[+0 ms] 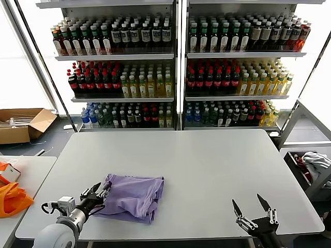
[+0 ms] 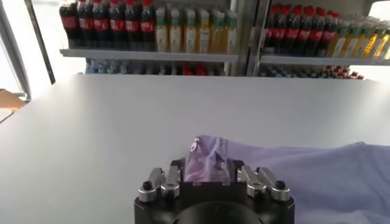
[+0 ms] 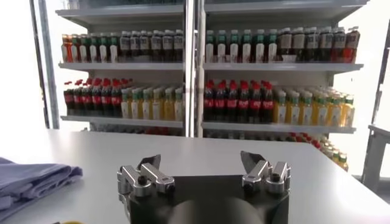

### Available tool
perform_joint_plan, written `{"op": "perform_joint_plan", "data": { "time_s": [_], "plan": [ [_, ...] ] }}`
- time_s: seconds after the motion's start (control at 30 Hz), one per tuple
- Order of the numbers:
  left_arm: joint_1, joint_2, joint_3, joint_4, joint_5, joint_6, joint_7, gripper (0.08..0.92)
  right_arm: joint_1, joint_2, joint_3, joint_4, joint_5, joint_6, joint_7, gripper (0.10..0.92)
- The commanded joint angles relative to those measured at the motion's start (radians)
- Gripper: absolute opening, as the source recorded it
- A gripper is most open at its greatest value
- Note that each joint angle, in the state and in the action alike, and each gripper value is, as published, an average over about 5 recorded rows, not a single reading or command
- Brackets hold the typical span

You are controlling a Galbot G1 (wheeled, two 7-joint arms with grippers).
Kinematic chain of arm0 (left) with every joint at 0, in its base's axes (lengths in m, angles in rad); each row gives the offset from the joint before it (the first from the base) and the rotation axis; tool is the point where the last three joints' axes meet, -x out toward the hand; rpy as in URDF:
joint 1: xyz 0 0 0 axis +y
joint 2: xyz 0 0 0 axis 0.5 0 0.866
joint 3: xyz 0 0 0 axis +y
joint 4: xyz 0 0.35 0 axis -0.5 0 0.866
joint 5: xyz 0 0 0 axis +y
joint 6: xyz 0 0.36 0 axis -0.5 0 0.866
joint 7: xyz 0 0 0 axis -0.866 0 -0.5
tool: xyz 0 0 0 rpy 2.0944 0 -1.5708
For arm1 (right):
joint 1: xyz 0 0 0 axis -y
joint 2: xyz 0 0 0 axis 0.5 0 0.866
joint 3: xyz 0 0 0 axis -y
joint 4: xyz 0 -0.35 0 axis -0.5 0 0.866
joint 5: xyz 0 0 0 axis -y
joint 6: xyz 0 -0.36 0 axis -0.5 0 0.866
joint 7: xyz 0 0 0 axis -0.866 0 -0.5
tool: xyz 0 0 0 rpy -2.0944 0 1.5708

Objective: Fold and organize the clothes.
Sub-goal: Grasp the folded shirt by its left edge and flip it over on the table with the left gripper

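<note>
The lavender T-shirt's printed end (image 1: 109, 182) lies far from my right gripper, so next my left gripper regrasps that end and swings it over toward the table's middle (image 1: 178, 180).
The lavender T-shirt (image 1: 133, 196) lies folded into a small bundle on the white table (image 1: 207, 170), near its front left. My left gripper (image 1: 102, 192) is at the shirt's left edge and is half open around a pinch of the fabric. In the left wrist view the purple cloth (image 2: 207, 159) stands bunched up between the jaws of that gripper (image 2: 207, 173), and the rest of the shirt spreads away to one side. My right gripper (image 1: 251, 205) is open and empty at the table's front right edge. It shows open in the right wrist view (image 3: 200, 163), with the folded shirt (image 3: 30, 179) off to one side.
Shelves of bottled drinks (image 1: 176, 67) stand behind the table. An orange bag (image 1: 11, 199) lies on a side table at the left. A cardboard box (image 1: 23, 124) sits on the floor at the far left. A bin with white-grey cloth (image 1: 313, 165) is at the right.
</note>
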Motion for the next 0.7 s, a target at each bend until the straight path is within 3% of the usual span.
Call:
{"op": "perform_joint_plan", "data": {
  "time_s": [0.03, 0.23, 0.3, 0.4, 0.7],
  "plan": [
    [0.002, -0.012, 0.013, 0.030, 0.006, 0.016, 0.016, 0.540, -0.001, 0.000, 0.010, 0.002, 0.003, 0.002, 0.000, 0.823],
    [-0.009, -0.017, 0.022, 0.038, -0.008, 0.023, 0.037, 0.705, -0.003, -0.001, 0.021, 0.007, 0.010, 0.001, 0.000, 0.823],
    [-0.006, -0.018, 0.022, 0.037, -0.014, 0.024, 0.039, 0.725, -0.004, -0.001, 0.023, 0.009, 0.013, 0.002, 0.000, 0.823],
    [0.000, -0.020, 0.020, 0.032, -0.014, 0.024, 0.042, 0.676, -0.004, 0.001, 0.026, 0.011, 0.021, 0.004, 0.001, 0.823],
    [0.011, -0.045, 0.007, 0.014, -0.019, 0.022, 0.046, 0.416, -0.003, 0.002, 0.034, 0.015, 0.029, 0.009, 0.009, 0.823]
  ]
}}
